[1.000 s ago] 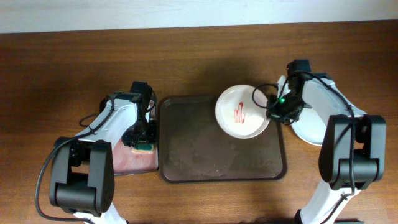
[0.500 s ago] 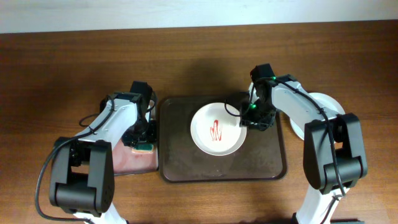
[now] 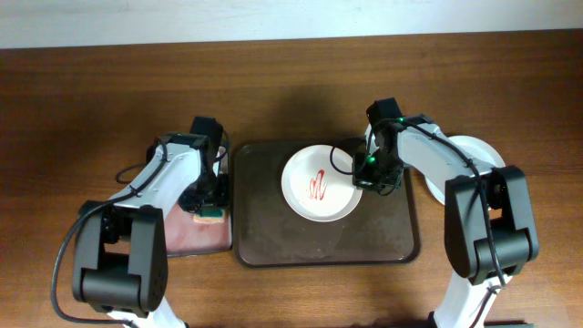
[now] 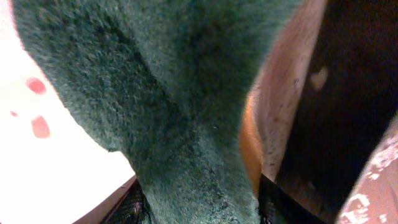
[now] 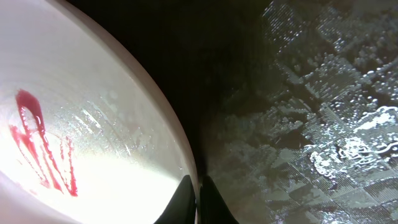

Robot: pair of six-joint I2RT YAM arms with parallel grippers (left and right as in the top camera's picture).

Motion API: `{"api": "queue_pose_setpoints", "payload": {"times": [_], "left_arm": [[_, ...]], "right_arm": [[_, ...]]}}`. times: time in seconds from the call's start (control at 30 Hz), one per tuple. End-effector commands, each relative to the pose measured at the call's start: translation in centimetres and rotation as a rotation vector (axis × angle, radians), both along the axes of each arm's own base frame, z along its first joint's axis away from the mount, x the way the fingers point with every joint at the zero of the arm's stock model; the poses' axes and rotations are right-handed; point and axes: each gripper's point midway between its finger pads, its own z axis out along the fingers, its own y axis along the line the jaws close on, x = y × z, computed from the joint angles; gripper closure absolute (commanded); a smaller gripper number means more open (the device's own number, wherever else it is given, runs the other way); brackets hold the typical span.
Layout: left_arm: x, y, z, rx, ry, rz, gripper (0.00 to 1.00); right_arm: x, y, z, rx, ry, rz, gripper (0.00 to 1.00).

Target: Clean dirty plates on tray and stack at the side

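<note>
The robot's right gripper should hold the plate's rim steady while the left gripper scrubs with the green sponge (image 3: 209, 214) before stacking, because there are red sauce streaks on the plate (image 3: 317, 185).
A white plate (image 3: 319, 182) with red sauce streaks lies on the back middle of the dark brown tray (image 3: 319, 241). My right gripper (image 3: 364, 176) is shut on the plate's right rim. In the right wrist view the plate (image 5: 81, 137) shows at the left and the two fingers pinch its edge at my gripper (image 5: 199, 198). My left gripper (image 3: 211, 208) is open around a green sponge (image 3: 214, 215), which fills much of the left wrist view (image 4: 174, 93). More white plate (image 3: 478, 153) lies on the table right of the tray, partly hidden by my right arm.
A smaller black-rimmed tray (image 3: 187, 239) with a pinkish inside sits left of the brown tray, under the sponge; red spots (image 4: 38, 124) mark its pale surface. The brown tray's floor (image 5: 311, 124) is wet. Wooden table all around.
My right gripper has carried the streaked plate leftward from the tray's back right corner to its back middle. The left gripper with the sponge has barely shifted.
</note>
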Motion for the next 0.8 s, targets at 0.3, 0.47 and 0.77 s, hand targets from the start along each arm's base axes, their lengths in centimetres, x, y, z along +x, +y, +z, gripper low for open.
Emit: {"api": "queue_pose_setpoints", "payload": {"times": [0.3, 0.47, 0.77], "left_arm": [[2.8, 0.6, 0.7, 0.043, -0.104, 0.123, 0.39], [3.1, 0.6, -0.6, 0.045, -0.097, 0.152, 0.41], [3.3, 0.6, -0.4, 0.043, -0.106, 0.152, 1.00]], "right_arm": [[-0.6, -0.4, -1.1, -0.028, 0.015, 0.002, 0.96], [-0.5, 0.8, -0.8, 0.047, 0.000, 0.054, 0.96], [-0.5, 0.8, -0.8, 0.044, 0.001, 0.054, 0.96]]}}
